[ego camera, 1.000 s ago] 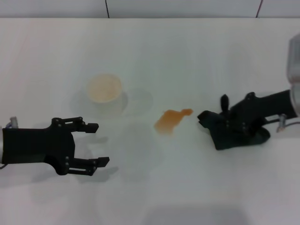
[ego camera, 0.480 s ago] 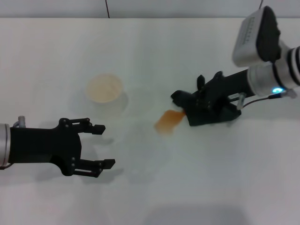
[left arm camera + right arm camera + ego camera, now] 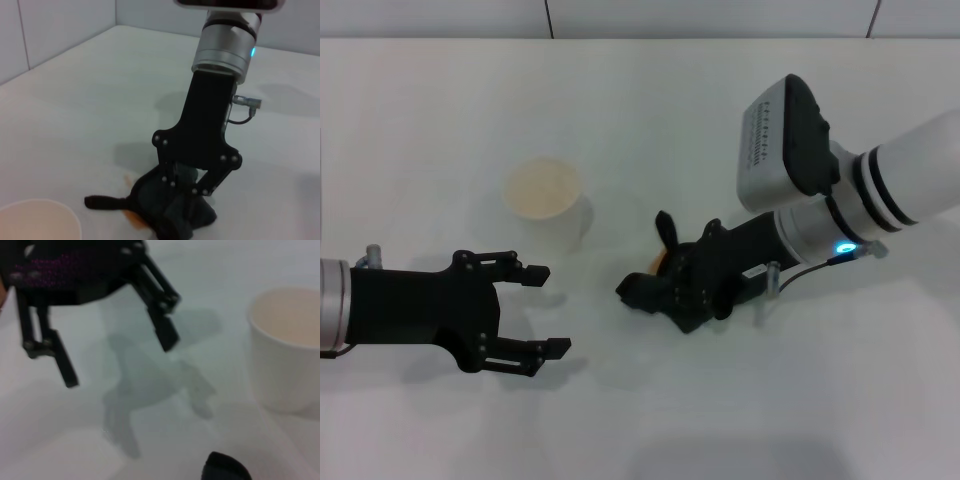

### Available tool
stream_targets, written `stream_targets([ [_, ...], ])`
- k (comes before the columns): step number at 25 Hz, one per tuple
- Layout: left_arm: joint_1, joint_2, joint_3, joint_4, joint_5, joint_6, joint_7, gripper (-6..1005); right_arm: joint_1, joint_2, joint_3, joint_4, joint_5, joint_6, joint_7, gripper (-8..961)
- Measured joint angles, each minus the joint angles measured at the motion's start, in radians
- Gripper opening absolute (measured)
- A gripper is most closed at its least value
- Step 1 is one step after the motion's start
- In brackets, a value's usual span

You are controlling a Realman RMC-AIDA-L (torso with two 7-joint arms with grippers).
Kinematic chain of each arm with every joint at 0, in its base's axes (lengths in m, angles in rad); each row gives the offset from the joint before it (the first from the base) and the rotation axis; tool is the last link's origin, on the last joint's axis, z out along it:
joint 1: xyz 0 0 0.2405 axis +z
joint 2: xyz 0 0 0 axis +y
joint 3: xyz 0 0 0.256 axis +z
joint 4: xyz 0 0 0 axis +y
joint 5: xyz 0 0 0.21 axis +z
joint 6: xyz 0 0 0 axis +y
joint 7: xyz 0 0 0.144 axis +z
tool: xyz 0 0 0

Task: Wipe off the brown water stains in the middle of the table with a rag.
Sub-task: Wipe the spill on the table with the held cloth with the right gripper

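Observation:
A sliver of the brown water stains (image 3: 658, 262) shows past the far edge of the rag (image 3: 658, 296). My right gripper should wipe the rag back over it before putting the rag aside.
My right gripper (image 3: 692, 290) is shut on the dark rag (image 3: 670, 292) and presses it down on the white table (image 3: 640, 100), over the brown water stains (image 3: 657, 260). Only a thin orange edge of the stains shows beside the cloth. The left wrist view shows the same: the right gripper (image 3: 187, 190) clamps the lumpy rag (image 3: 172, 215), and a brown sliver of the stains (image 3: 131, 216) peeks out under it. My left gripper (image 3: 550, 310) hovers open and empty at the near left, apart from the rag. It also shows open in the right wrist view (image 3: 119, 362).
A white paper cup (image 3: 544, 192) with a cream inside stands left of the rag, behind the left gripper. It also appears as the cup (image 3: 287, 355) in the right wrist view and the cup (image 3: 35, 220) in the left wrist view. The wall runs along the table's far edge.
The right gripper has dragged the rag leftward from the right of the table onto the stain, which is now almost covered. The left gripper has crept slightly forward and stayed open.

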State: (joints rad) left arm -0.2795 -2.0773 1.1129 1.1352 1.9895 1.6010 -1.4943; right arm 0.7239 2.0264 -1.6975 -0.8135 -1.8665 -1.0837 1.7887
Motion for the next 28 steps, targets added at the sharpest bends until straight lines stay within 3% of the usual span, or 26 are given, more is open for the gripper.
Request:
stream_targets([
  [8, -0.001, 0.002, -0.002, -0.001, 0.002, -0.002, 0.004, 863, 0.011, -0.011, -0.004, 0.032, 0.001, 0.123, -0.007, 88],
  [17, -0.004, 0.002, -0.006, -0.002, 0.003, -0.011, 0.007, 863, 0.044, -0.010, 0.098, 0.088, -0.066, 0.178, -0.015, 88],
  [28, -0.011, 0.004, -0.012, -0.003, 0.007, -0.014, 0.002, 863, 0.059, 0.001, -0.109, 0.031, 0.083, 0.062, 0.012, 88],
])
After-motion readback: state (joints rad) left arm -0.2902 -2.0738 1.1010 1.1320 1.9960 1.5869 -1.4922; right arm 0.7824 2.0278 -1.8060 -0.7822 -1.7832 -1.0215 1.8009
